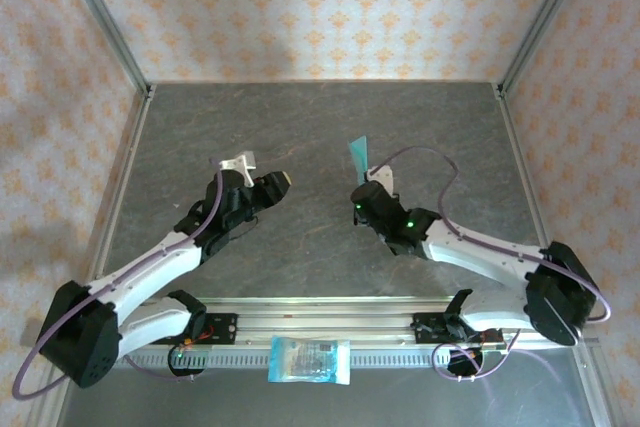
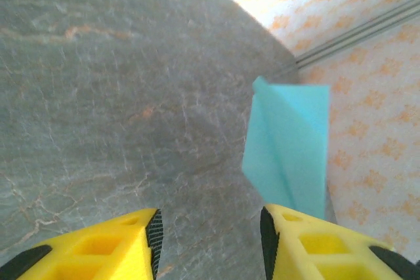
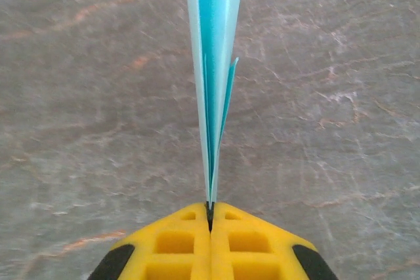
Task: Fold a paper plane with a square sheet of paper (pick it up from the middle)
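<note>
The paper's layers (image 3: pixel 216 73) gape above its lower edge in my right gripper; next I lay it flat and press its fold with closed fingers.
The light teal sheet of paper (image 1: pixel 358 155) is folded into a narrow, layered dart like a paper plane and stands upright above the grey table. My right gripper (image 1: pixel 364 180) is shut on its lower edge; in the right wrist view the paper (image 3: pixel 213 63) rises edge-on out of the closed yellow jaws of the gripper (image 3: pixel 210 211). My left gripper (image 1: pixel 283 181) hovers to the left of it, apart from the paper. Its jaws (image 2: pixel 210 234) stand open with bare table between them, and the folded paper (image 2: pixel 289 149) hangs ahead and to the right of the right finger.
A blue-and-white printed packet (image 1: pixel 310 359) lies on the near rail between the arm bases. Patterned walls with metal posts (image 1: pixel 105 22) close in the grey table (image 1: pixel 300 117) on three sides.
</note>
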Tool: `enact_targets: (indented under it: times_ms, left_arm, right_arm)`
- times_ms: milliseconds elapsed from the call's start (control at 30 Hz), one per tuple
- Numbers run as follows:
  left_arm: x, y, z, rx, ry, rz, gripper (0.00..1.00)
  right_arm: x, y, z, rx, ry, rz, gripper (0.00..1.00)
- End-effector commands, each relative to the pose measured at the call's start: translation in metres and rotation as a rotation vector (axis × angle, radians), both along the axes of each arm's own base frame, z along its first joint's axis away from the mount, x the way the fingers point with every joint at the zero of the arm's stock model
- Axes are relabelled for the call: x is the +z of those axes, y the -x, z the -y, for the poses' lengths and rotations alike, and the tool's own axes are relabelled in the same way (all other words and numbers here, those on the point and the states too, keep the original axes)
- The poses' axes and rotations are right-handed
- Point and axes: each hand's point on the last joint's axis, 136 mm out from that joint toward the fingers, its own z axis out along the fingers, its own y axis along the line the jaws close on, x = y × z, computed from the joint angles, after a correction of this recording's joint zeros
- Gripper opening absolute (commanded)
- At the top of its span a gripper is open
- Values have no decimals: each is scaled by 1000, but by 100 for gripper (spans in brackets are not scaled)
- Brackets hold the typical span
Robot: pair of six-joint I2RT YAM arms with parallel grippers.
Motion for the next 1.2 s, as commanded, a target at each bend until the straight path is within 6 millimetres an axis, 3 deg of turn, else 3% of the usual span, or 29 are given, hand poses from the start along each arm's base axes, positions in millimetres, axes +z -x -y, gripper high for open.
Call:
enact_targets:
  times_ms: [0, 133, 300, 667, 800, 933, 1067, 1167]
  left_arm:
    - [-10, 2, -27, 103, -47, 6, 48]
    - [-21, 6, -45, 183, -48, -36, 54]
    - [-36, 6, -62, 240, -73, -125, 55]
    - [-31, 14, -83, 324, -51, -98, 57]
    - [-29, 16, -85, 327, -52, -97, 57]
    - [-32, 16, -83, 314, -47, -102, 58]
    - [-34, 14, -72, 264, -25, -112, 59]
    - [-38, 11, -62, 223, -8, -132, 59]
  right_arm:
    - [-1, -1, 22, -62, 241, 24, 0]
    - [0, 7, 10, 11, 444, 85, 0]
    - [-13, 16, 4, 49, 527, 83, 0]
    - [-73, 49, -48, 286, 545, -115, 3]
    - [-80, 63, -75, 372, 475, -143, 9]
    - [-77, 74, -97, 446, 358, -189, 22]
    - [-60, 78, -113, 478, 181, -212, 33]
    - [-40, 68, -112, 449, -29, -228, 40]
